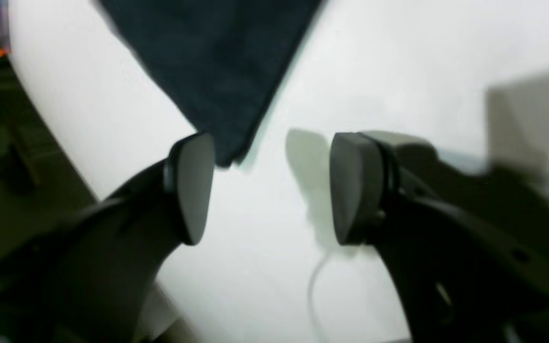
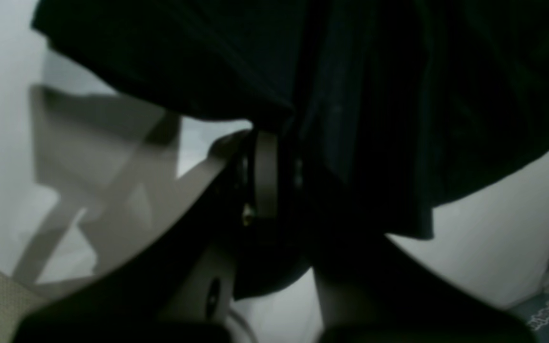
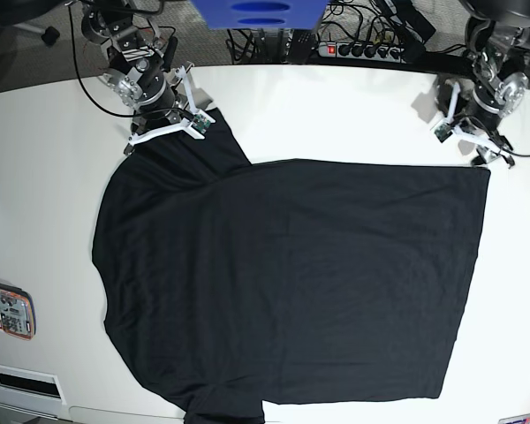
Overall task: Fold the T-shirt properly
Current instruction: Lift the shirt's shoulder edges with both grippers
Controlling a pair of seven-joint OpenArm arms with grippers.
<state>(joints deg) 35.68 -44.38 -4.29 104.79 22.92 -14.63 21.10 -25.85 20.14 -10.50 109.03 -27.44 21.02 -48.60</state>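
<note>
I expect the black T-shirt (image 3: 287,278), which lies spread flat in one sheet, to bring its far sleeve (image 3: 224,405) along when I drag the T-shirt's near side toward my base.
The black T-shirt (image 3: 291,274) lies spread flat on the white table (image 3: 336,106), sleeves to the left and hem to the right. My right gripper (image 3: 165,132) is at the far left sleeve. In the right wrist view its fingers (image 2: 266,176) are closed with dark cloth (image 2: 374,95) pinched and draped over them. My left gripper (image 3: 482,155) hovers just beyond the far right hem corner. In the left wrist view it (image 1: 274,190) is open and empty, and the shirt corner (image 1: 217,71) ends next to one finger pad (image 1: 193,186).
A power strip (image 3: 362,49) and cables lie behind the table's far edge, beside a blue object (image 3: 256,13). A printed packet (image 3: 4,309) sits at the table's left edge. A white box (image 3: 22,382) is at the near left corner.
</note>
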